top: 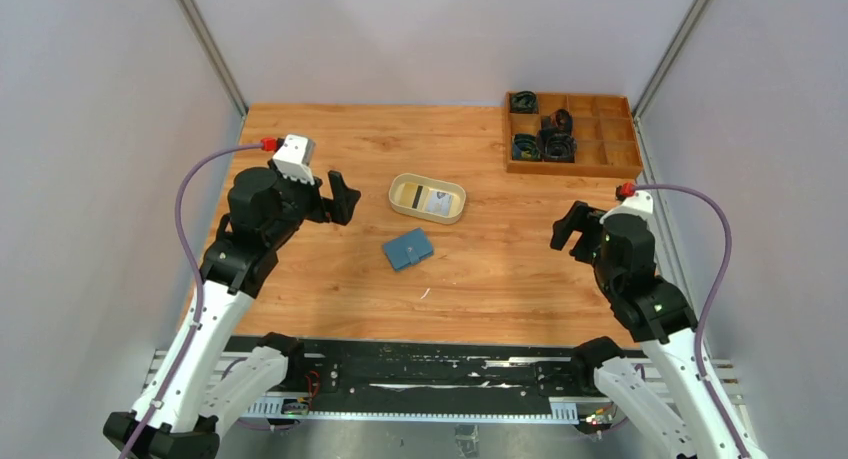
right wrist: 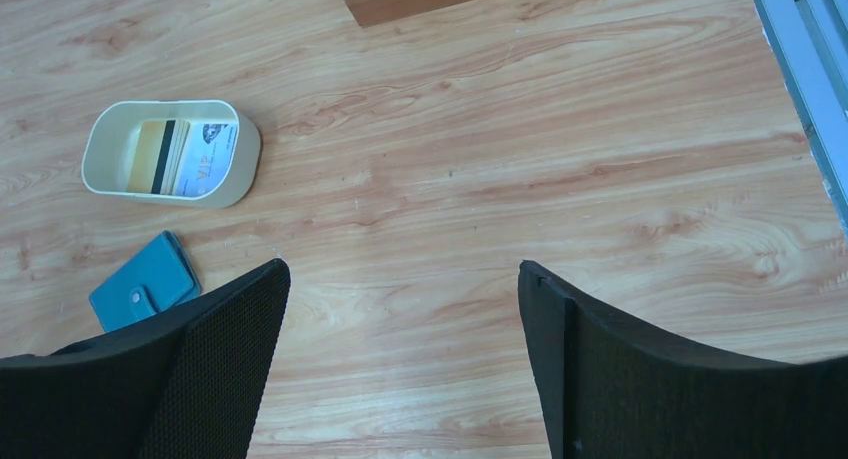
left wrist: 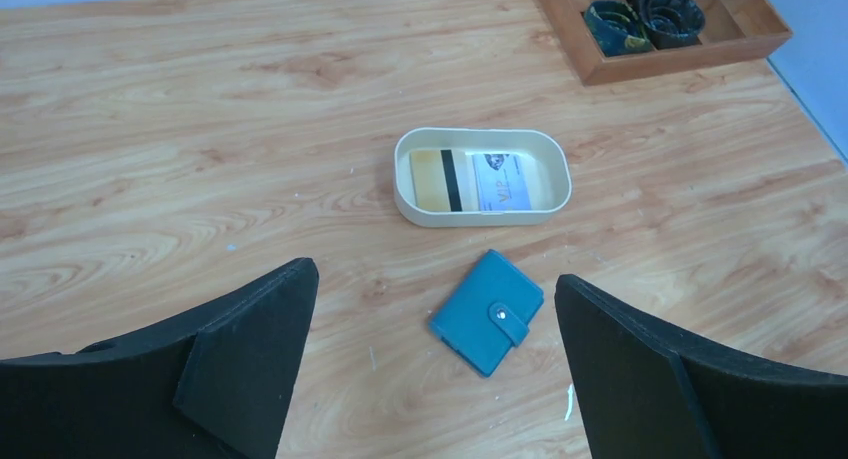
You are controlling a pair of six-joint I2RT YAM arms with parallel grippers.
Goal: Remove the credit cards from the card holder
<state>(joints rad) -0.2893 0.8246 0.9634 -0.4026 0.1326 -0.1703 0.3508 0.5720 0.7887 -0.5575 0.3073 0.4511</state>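
Observation:
The beige oval tray's end (top: 396, 197) beside the tan card is standing free. My open left gripper keeps going to that rim (top: 394, 187) of the tray and closes across the tray's side.
The teal card holder (top: 408, 248) lies folded shut with its tab snapped, on the table's middle; it also shows in the left wrist view (left wrist: 487, 311) and the right wrist view (right wrist: 144, 293). Behind it, a beige oval tray (top: 397, 188) holds two credit cards: a tan card with a dark stripe (left wrist: 437, 179) and a whitish card (left wrist: 507, 181). My left gripper (top: 340, 196) is open and empty, held up to the left of the tray. My right gripper (top: 568, 227) is open and empty, far to the right of the card holder.
A wooden divided box (top: 572, 132) with dark coiled items stands at the back right. Grey walls close in the table's left, back and right. A black rail runs along the near edge (top: 430, 374).

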